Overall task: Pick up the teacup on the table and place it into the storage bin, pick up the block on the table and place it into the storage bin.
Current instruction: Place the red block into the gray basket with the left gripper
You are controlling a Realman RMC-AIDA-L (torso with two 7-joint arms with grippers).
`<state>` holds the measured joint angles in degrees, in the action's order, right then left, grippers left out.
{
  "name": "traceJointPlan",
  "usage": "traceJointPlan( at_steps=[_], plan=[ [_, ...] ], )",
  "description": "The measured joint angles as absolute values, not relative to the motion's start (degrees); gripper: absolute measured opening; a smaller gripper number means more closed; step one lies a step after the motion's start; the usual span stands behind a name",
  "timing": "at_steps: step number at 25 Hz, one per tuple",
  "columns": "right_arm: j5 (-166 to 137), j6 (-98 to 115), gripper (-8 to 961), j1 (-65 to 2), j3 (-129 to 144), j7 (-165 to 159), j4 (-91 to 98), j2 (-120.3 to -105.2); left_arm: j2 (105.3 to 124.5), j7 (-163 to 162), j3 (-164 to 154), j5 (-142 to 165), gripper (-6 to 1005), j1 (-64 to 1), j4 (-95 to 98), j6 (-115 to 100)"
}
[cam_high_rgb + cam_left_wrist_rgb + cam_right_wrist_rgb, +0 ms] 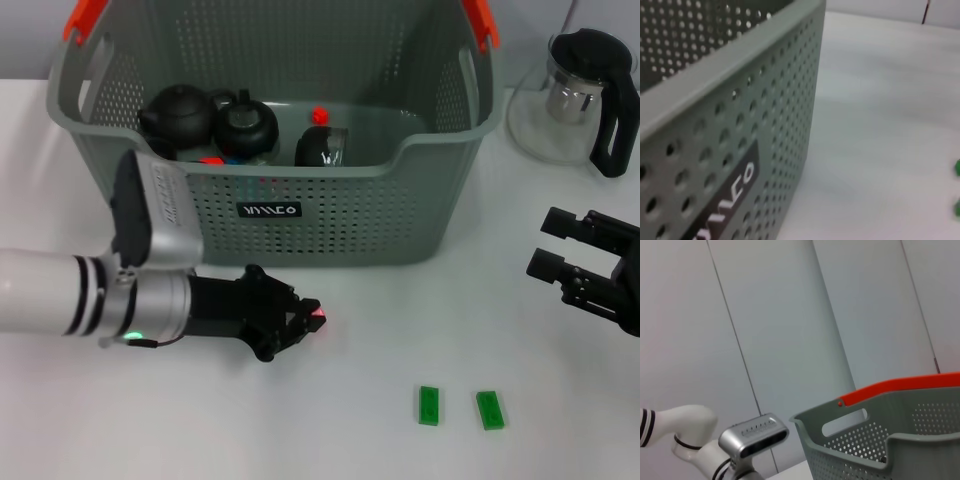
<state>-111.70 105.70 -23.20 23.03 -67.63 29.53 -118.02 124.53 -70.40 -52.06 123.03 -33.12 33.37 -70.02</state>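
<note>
The red block is held low by my left gripper, and the gripper's wrist is close to the storage bin's front side. Next, I move back before I lift the block over the storage bin's rim.
The grey-green perforated storage bin [330, 215] stands at the back of the white table; its wall fills the left wrist view [740, 125], and its rim shows in the right wrist view [900, 440]. A dark teacup [320, 147] lies inside it. Just in front of the bin, low over the table, my left gripper [312, 318] is shut on a small red block [316, 316]. My right gripper [548, 245] hovers at the right edge, open and holding nothing.
Two black teapots [178, 115] and a small red piece [319, 114] also sit in the bin. Two green blocks [429, 405] [490, 410] lie at the table's front right. A glass teapot with a black handle [585, 95] stands at the back right.
</note>
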Motion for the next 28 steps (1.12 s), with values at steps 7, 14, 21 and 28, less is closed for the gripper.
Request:
traceJointPlan(
  at_steps=[7, 14, 21, 28],
  plan=[
    [-111.7, 105.95, 669, -23.21, 23.02, -67.67, 29.53, -117.94, 123.4, -74.09, -47.8, 122.89, 125, -30.11, 41.8, -85.25],
    [-111.71, 105.93, 669, -23.32, 23.02, -67.68, 29.53, -117.95, 121.07, -75.41, -37.94, 123.29, 112, -29.86, 42.73, -95.15],
    [-111.76, 106.02, 669, -23.56, 23.05, -67.68, 29.62, -117.95, 121.65, -75.44, -38.97, 126.68, 110, -29.56, 41.8, -91.4],
    [-112.03, 106.02, 668, -23.5, 23.04, -67.68, 29.62, -117.95, 121.8, -75.43, -39.32, 127.56, 110, -29.67, 40.62, -90.15]
  ],
)
